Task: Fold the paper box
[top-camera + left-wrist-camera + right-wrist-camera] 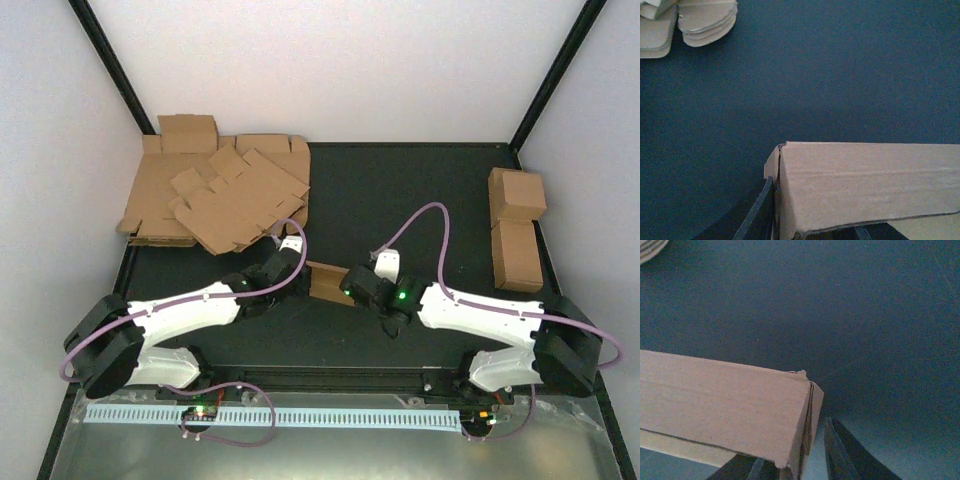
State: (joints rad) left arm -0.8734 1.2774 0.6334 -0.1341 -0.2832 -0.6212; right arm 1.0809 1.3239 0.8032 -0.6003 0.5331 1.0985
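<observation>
One finger of the left gripper is under the paper box's top panel [860, 185], so the robot should pull that finger out and approach the box's end [771, 166] from outside.
The paper box [325, 282] is a folded brown carton lying on the black mat between my two grippers. In the left wrist view the box [865, 185] fills the lower right. My left gripper [290, 274] straddles its left end wall: one dark finger [760, 210] leans on the outside of the end flap, while the other is mostly hidden under the box. In the right wrist view the box [725, 405] fills the lower left. My right gripper [353, 285] straddles the right end wall, with its outer finger [837, 452] a small gap away from the wall.
A stack of flat brown blanks [220, 195] lies at the back left, and its edges show in the left wrist view [700, 22]. Two finished brown cartons [517, 225] stand at the right edge. A white slotted rail [270, 415] runs along the front.
</observation>
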